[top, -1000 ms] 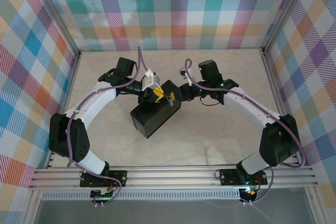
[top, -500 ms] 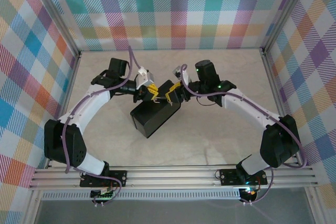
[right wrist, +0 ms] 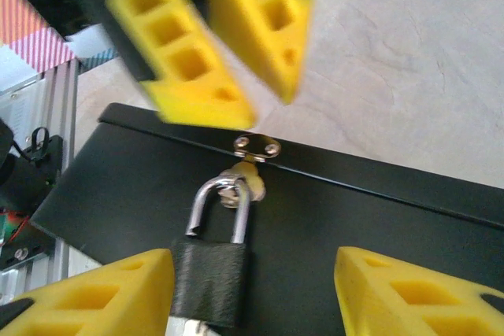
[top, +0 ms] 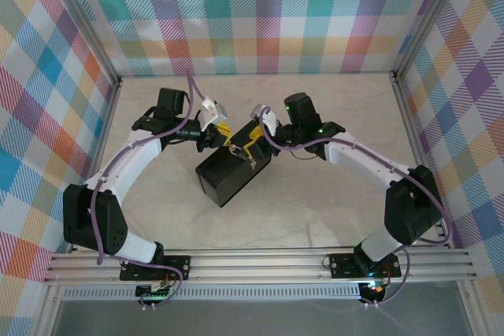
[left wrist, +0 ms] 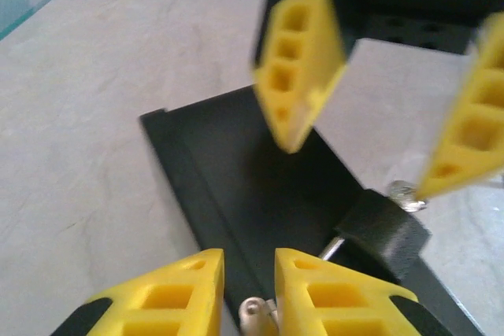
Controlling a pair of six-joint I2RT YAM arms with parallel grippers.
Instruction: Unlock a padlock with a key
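The padlock (right wrist: 214, 251) is lying crooked close to a finger of my right gripper. My left gripper should move back, and the padlock should be gripped squarely by its body (right wrist: 209, 281) with my right gripper.
The padlock (right wrist: 209, 281) is a small black block lying on the black box (right wrist: 354, 234). Its silvery shackle (right wrist: 223, 206) passes through the box's hasp (right wrist: 256, 147), and both legs run into the body. The key (right wrist: 185, 328) shows as a silvery bit at the padlock's near end. My right gripper (right wrist: 252, 261) is open; the padlock lies between its fingers, close to the left one. In the left wrist view the padlock (left wrist: 386, 234) lies to the right of my left gripper (left wrist: 248, 256). Its fingers stand slightly apart over the box edge (left wrist: 189, 186), holding nothing.
The box (top: 224, 179) sits mid-table on the marble top (top: 315, 202), both grippers meeting over its far end: left gripper (top: 226, 136), right gripper (top: 250, 145). Plaid walls and metal posts (top: 94, 37) enclose the table on three sides.
My right gripper has opened wide and let go of the padlock's end. My left gripper has drawn back to the left, but is still over the box edge.
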